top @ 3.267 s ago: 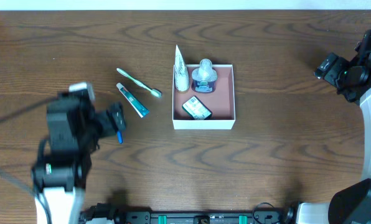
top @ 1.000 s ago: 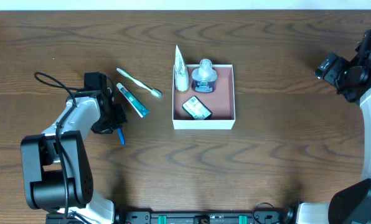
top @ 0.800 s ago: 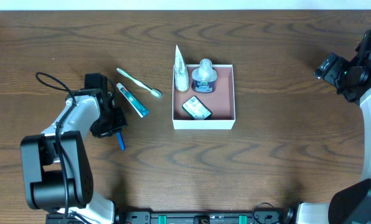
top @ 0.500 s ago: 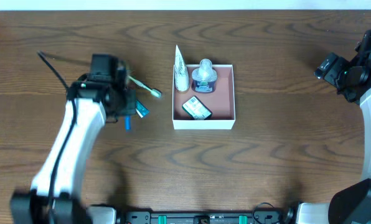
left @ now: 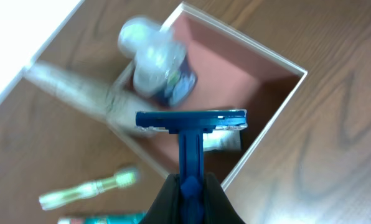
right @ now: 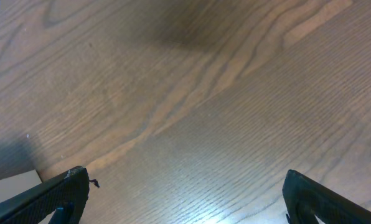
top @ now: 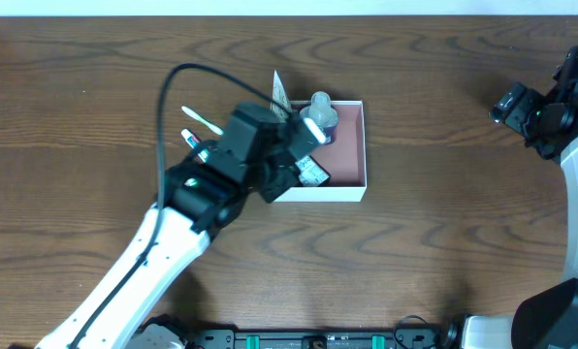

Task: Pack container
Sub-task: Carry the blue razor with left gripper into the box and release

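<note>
The blue razor's head [left: 192, 119] is over the container, the container's bottom beside the dark packet [top: 347, 170] free, so my left gripper should continue across and release the razor there.
My left gripper [left: 190, 188] is shut on the handle of a blue razor [left: 190, 118], whose T-shaped head hangs over the near-left part of the container [left: 248, 46]. The container [top: 348, 147] is a white-walled box with a reddish-brown floor. In it stand a clear bottle [left: 160, 65] and a dark packet [top: 314, 174]. From overhead the left gripper [top: 304, 163] covers the box's left side and hides the razor. My right gripper [right: 185, 205] is open over bare wood at the table's far right [top: 511, 101].
A white tube [left: 79, 93] leans at the box's left wall. A green toothbrush [left: 92, 186] and a teal toothpaste tube [left: 104, 219] lie on the wood left of the box, partly under my left arm [top: 197, 184] in the overhead view.
My left arm has lifted the blue razor off the table at the left and swung right, so it now hangs over the container. The right arm has not moved.
</note>
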